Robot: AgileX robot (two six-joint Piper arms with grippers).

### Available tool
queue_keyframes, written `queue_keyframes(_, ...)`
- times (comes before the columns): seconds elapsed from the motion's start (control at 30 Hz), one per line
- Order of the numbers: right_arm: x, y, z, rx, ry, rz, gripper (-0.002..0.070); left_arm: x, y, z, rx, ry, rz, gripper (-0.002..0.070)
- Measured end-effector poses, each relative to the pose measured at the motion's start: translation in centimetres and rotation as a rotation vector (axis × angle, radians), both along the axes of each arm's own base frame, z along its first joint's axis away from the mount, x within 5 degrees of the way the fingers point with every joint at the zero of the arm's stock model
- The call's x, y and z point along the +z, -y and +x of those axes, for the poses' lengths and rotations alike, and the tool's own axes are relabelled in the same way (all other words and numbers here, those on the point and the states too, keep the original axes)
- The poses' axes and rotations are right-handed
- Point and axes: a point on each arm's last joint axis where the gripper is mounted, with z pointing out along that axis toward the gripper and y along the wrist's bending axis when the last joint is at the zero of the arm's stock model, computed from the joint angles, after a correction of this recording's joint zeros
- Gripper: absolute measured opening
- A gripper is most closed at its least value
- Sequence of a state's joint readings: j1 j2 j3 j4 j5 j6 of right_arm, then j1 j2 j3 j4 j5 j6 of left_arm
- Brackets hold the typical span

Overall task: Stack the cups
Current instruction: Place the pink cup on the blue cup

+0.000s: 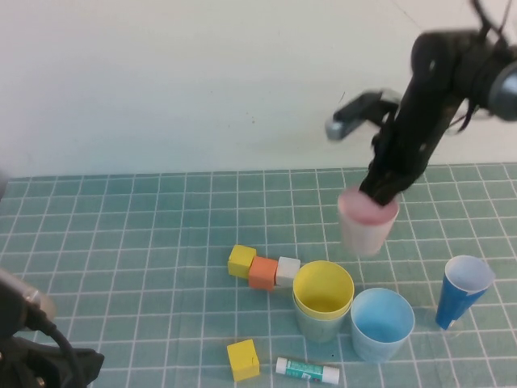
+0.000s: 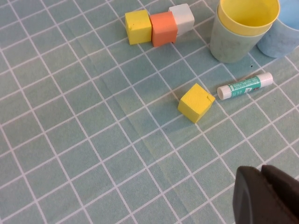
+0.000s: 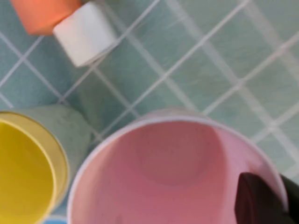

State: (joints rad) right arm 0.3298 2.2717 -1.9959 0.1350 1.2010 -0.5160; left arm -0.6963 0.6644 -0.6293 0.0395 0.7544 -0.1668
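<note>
My right gripper should lower the pink cup inside the light blue cup [image 1: 383,310] before it stacks both, since the light blue cup stands empty [image 1: 382,325] beside the stack.
My right gripper [image 1: 381,192] is shut on the rim of the pink cup [image 1: 367,222] and holds it upright in the air, behind and to the right of the stack. In the right wrist view one finger [image 3: 257,200] is inside the pink cup [image 3: 173,172] and the other is outside. The yellow cup [image 1: 323,288] sits nested in the green cup [image 1: 311,323]. The light blue cup [image 1: 381,323] stands just right of them. My left gripper [image 2: 262,182] is shut and empty, high over the mat at the front left.
A dark-blue narrow cup [image 1: 462,291] stands at the right. A row of yellow [image 1: 241,260], orange [image 1: 262,272] and white [image 1: 287,270] blocks lies left of the stack. A yellow block [image 1: 242,360] and a glue stick [image 1: 307,370] lie in front.
</note>
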Motion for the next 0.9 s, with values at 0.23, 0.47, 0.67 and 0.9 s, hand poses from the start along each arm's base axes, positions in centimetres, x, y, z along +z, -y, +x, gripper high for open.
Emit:
queue_keyframes(0.23, 12.0, 1.8, -3.7, 0.007, 0.244, 0.025, 0.0017, 0.0, 0.0, 0.0, 0.001, -0.003, 0.0, -0.0001)
queue_keyframes(0.47, 11.1, 2.9, -10.2, 0.03, 0.122, 0.061, 0.0017, 0.0, -0.1, 0.0, 0.002, 0.006, 0.011, -0.0001)
queue_keyframes(0.67, 4.9, 3.0, -11.8, -0.022, 0.034, 0.085, 0.0017, 0.0, -0.1, 0.1, 0.003, 0.022, 0.02, -0.0001)
queue_keyframes(0.9, 2.1, 2.9, -11.5, -0.052, 0.028, 0.096, 0.0017, 0.1, -0.1, 0.2, 0.003, 0.025, 0.018, -0.0001)
